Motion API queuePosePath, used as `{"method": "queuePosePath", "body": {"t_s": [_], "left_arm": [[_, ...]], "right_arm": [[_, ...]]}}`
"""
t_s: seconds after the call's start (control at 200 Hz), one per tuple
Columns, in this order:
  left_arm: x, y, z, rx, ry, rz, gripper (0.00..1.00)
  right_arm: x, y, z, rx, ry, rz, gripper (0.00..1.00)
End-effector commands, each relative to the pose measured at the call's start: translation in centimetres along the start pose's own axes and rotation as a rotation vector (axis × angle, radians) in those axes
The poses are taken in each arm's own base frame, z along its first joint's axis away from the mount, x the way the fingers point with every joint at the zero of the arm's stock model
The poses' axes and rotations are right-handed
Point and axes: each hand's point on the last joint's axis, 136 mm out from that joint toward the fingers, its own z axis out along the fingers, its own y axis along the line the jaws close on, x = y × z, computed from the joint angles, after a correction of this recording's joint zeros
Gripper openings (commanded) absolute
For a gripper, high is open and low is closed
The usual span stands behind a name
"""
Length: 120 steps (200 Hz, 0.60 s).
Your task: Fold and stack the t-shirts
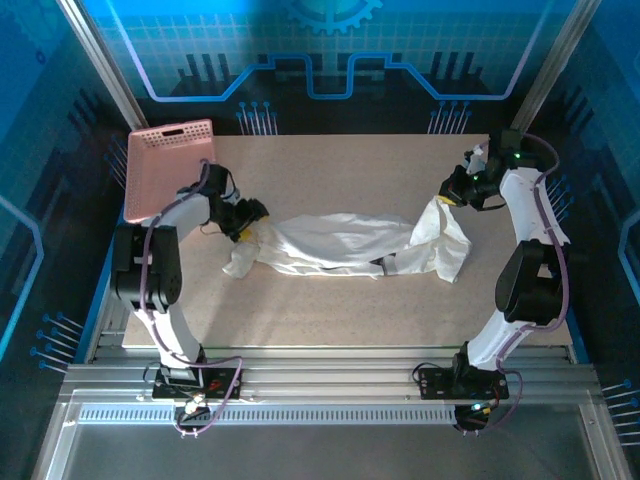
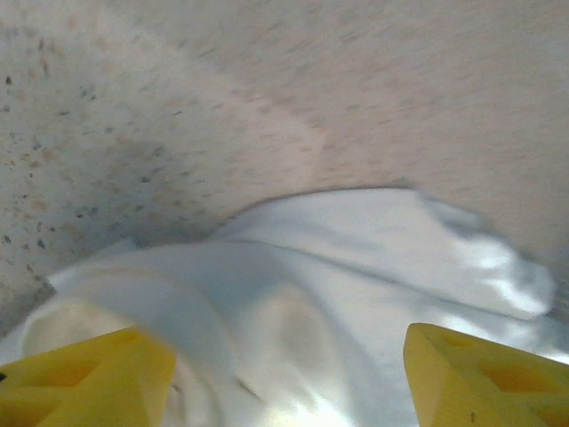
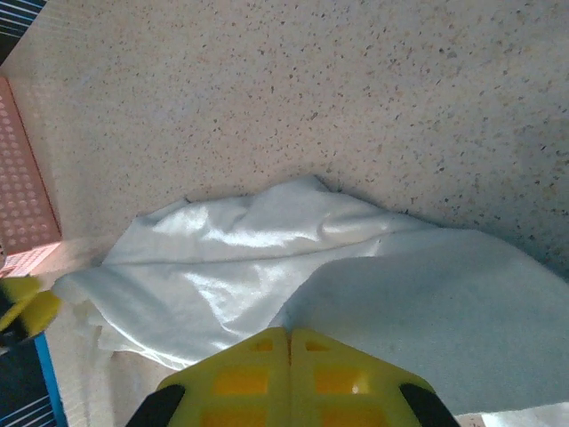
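Observation:
Loose layers overlap lengthwise along the white t-shirt, so I expect the t-shirt to drop open into a wide sheet when I lift it and spread it out.
A white t-shirt lies bunched and stretched into a long strip across the middle of the table. My left gripper is at the shirt's left end. In the left wrist view the left gripper is open, its yellow fingers wide apart with loose white cloth lying between them. My right gripper is at the shirt's right end, lifted a little off the table. In the right wrist view the right gripper is shut, and an edge of the t-shirt is pinched at its tips.
A pink lattice basket stands at the table's far left corner, just behind the left arm; its wall also shows in the right wrist view. The speckled tabletop stretches bare in front of the shirt and behind it.

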Motion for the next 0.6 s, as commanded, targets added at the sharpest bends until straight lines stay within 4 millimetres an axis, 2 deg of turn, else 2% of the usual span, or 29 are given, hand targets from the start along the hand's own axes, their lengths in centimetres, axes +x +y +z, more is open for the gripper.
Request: {"method": "queuePosePath", "body": {"t_s": [0.0, 0.125, 0.215, 0.275, 0.36, 0.595], "left_arm": [[2.9, -3.1, -5.4, -0.006, -0.042, 0.066, 0.72], [7.9, -0.6, -6.8, -0.052, 0.001, 0.012, 0.71], [11.1, 0.1, -6.4, -0.03, 0.042, -0.027, 0.7], [12.6, 0.5, -5.1, 0.0, 0.077, -0.066, 0.7], [13.0, 1.9, -3.2, -0.013, 0.079, -0.121, 0.65], [11.9, 4.2, -0.5, -0.165, 0.076, -0.122, 0.57]], "right_arm": [[0.3, -0.1, -0.2, 0.014, -0.015, -0.049, 0.0], [1.1, -0.4, -0.1, 0.003, -0.005, -0.049, 0.0], [1.6, -0.5, 0.1, -0.005, 0.002, -0.054, 0.0], [2.0, -0.7, 0.2, -0.005, 0.01, -0.058, 0.0], [2.5, -1.0, 0.3, -0.007, 0.017, -0.053, 0.0], [3.3, -1.2, 0.1, -0.017, 0.03, -0.054, 0.0]]}}
